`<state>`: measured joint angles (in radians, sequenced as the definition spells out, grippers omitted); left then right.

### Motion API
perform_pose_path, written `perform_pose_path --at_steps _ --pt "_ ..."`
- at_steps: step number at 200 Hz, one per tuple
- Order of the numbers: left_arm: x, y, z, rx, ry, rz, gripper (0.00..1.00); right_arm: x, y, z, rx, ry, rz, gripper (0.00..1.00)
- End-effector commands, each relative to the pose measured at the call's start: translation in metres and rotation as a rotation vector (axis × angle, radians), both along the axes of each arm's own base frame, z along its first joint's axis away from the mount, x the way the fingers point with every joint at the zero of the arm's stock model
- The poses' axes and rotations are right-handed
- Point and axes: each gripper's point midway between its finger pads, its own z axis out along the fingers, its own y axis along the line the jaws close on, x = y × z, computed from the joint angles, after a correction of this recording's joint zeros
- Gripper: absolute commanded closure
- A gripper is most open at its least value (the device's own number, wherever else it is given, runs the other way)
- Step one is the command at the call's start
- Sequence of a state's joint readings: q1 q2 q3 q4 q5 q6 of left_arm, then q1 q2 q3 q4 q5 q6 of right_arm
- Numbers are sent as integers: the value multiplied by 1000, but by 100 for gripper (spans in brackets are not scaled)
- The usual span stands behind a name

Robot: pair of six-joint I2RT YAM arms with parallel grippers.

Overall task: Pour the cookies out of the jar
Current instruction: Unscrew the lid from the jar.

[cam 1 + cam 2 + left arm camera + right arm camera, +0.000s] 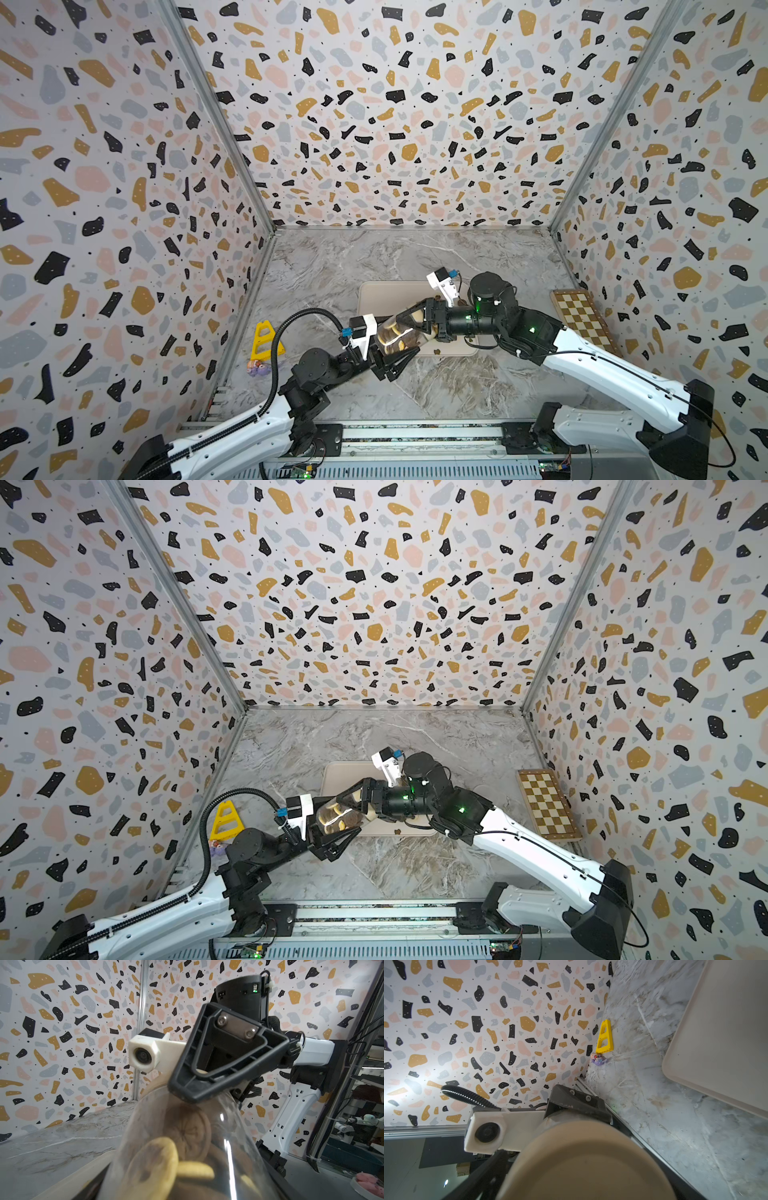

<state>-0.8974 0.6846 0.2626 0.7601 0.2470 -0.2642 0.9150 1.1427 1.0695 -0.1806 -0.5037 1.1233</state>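
Note:
The finger of my right gripper goes past the beige lid onto the jar's clear side. I should open the gripper, move back and grip only the lid before I twist.
A clear jar lies on its side in the air above the near edge of a beige tray, held between both arms. Golden and brown cookies fill it, and they show close up through the wall in the left wrist view. My left gripper is shut on the jar's body. My right gripper is wide open around the other end, where the beige lid shows large at the bottom middle of the right wrist view. One black finger of the right gripper lies across the jar's far end.
A folded chessboard lies by the right wall. A yellow triangular piece and a small purple toy sit by the left wall. A small brown bit rests on the tray's near edge.

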Motion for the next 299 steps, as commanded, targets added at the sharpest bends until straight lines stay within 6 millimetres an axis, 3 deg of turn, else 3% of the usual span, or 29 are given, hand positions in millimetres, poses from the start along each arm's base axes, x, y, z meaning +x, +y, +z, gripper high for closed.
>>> perform_pose_path --at_steps 1,22,78,150,177,238,277,299 --pt "-1 12 34 -74 -126 55 100 -1 -12 41 57 -78 -16 1" --pt "-3 14 37 -83 -143 57 100 1 -12 34 35 -62 -20 1" --pt "4 20 30 -24 -160 126 100 14 -37 20 17 25 -121 0" --pt "7 27 43 -66 -187 173 100 13 -17 -4 -1 152 -168 2" --pt "4 26 46 -90 -187 151 100 13 -7 -3 23 159 -156 4" --pt "2 32 55 -186 -159 138 100 19 -1 19 91 84 -152 16" --pt "-2 37 70 -306 -135 103 100 15 12 47 168 -57 -70 32" --pt "-9 38 82 -363 -129 51 100 7 13 67 249 -169 -15 35"
